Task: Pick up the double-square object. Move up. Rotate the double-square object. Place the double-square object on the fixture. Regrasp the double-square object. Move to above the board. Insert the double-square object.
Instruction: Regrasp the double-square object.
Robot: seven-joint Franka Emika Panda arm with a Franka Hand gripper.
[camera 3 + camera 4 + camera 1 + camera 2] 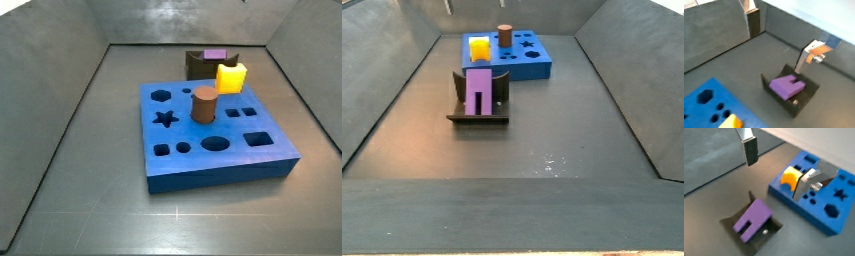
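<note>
I expect the double-square object [215, 54] to slide in on separate legs when I push it down, because a piece of the board separates the paired square holes [241, 112] in it.
The purple double-square object [787, 86] [754, 217] lies in the dark fixture [809, 93] [729, 223], and nothing touches it. My gripper [781, 40] [777, 168] hangs open above it with nothing between the fingers [754, 22]; one finger [804, 185] stands over the blue board [817, 213] in a wrist view. In both side views the purple double-square object [213, 54] [478, 88] sits on the fixture [199, 66] [476, 119] next to the board [214, 165] [529, 68], and the gripper's fingertips show at the top edge of one of them.
A yellow block [231, 77] [789, 177] and a brown cylinder [205, 104] [504, 36] stand in holes of the board. Grey walls [717, 30] enclose the floor on all sides.
</note>
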